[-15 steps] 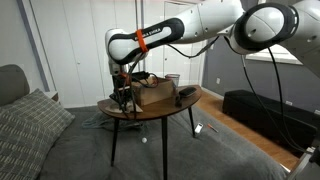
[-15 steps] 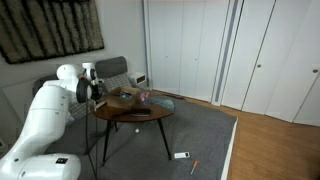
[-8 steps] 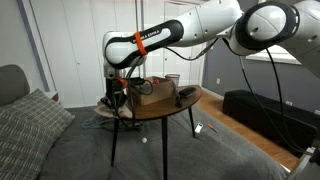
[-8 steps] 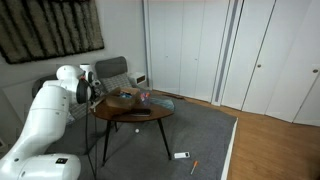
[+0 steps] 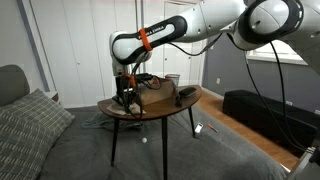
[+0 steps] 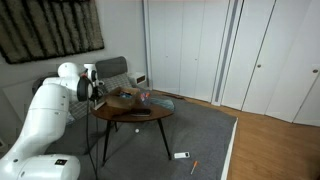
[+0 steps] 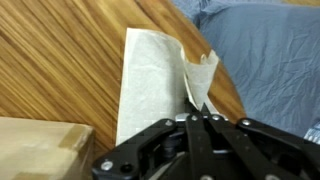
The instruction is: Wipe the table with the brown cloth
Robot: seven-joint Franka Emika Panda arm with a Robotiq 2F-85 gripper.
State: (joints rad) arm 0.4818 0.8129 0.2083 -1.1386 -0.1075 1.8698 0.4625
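My gripper has the brown cloth close to the table's edge, with the cardboard box beside the cloth, so the gripper should wipe back along the open wood past the box.
The brown cloth lies flat on the dark wooden table, pale tan, with one corner lifted and curled up near the table's edge. My gripper is shut on that lifted corner. In both exterior views the gripper hangs low over one end of the table, beside the tan cardboard box. The cloth itself is in sight there, under the gripper.
The cardboard box sits right next to the cloth. A dark object lies at the table's other end. Blue-grey carpet lies below the table's edge. A grey sofa stands nearby.
The arm has swung a little sideways over the table's end and back, with the gripper staying low at the cloth.
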